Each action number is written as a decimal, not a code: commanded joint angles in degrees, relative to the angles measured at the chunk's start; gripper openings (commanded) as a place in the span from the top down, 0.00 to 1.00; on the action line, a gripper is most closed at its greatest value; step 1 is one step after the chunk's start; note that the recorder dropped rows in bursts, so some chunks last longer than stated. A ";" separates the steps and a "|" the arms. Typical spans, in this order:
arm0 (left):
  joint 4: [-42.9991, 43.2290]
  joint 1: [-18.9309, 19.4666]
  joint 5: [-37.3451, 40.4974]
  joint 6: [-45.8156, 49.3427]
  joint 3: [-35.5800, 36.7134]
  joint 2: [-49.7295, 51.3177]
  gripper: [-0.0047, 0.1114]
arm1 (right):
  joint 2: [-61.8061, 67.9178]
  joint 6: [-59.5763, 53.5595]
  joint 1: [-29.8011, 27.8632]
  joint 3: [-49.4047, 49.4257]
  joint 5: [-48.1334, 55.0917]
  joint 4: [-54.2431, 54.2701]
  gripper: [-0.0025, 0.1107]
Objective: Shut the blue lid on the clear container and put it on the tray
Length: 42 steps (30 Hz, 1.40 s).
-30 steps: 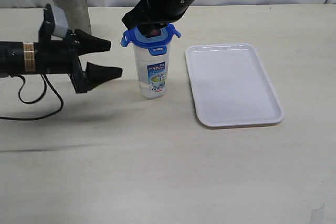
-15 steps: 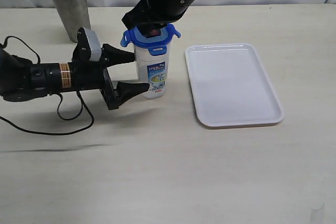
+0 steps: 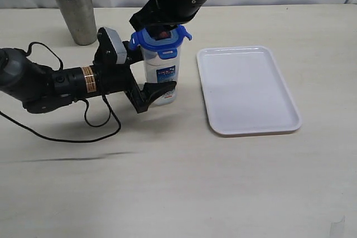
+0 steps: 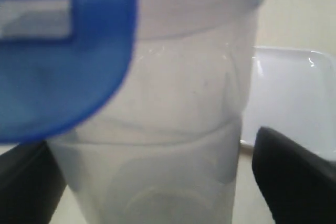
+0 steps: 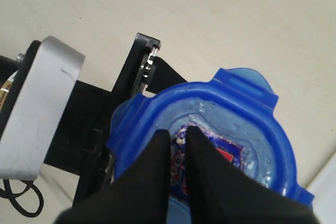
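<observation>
The blue lid's tray-side flap (image 3: 187, 35) juts from the clear container, so next my right gripper rises off the lid's sticker, opens and folds that flap down.
The clear container (image 3: 163, 77) stands upright on the table, left of the white tray (image 3: 248, 90). The blue lid (image 3: 160, 41) sits on its mouth with its flaps sticking out. My left gripper (image 3: 153, 72) is open, one finger on each side of the container's lower body. The left wrist view shows the container (image 4: 173, 129) filling the space between the fingers, with a small gap at one finger (image 4: 294, 177) and a lid flap (image 4: 63, 77) above. My right gripper (image 5: 178, 132) is shut and comes from above, its tips resting on the lid's red-and-blue sticker (image 5: 226, 153).
A tapered steel cup (image 3: 75, 10) stands at the back left. The left arm's black cable (image 3: 83, 132) loops over the table in front of it. The tray's edge (image 4: 294, 93) lies just beyond the container.
My left arm has swung right, and its open fingers now stand on both sides of the container. The right gripper, lid and container have not moved.
</observation>
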 commanded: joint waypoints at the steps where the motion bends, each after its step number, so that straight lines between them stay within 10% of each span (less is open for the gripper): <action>1: -1.68 -1.39 -1.29 0.67 -0.08 -0.04 0.23 | 1.67 0.31 0.03 0.99 4.50 -2.39 0.88; 11: -6.24 -3.83 2.29 0.90 -0.98 -0.04 0.35 | 1.67 0.98 0.03 0.99 4.74 -2.39 0.88; 20: -5.68 -3.68 7.71 0.90 -0.98 -0.04 0.96 | 1.67 0.98 0.03 0.99 4.67 -2.39 0.88; 31: -5.56 -3.68 8.29 0.68 -0.98 -0.04 0.96 | 0.72 4.20 0.03 -8.47 10.96 -2.40 0.60; 42: -5.41 -3.68 8.15 0.43 -0.98 -0.04 0.96 | -5.38 14.88 -0.07 -11.31 15.81 -16.23 0.59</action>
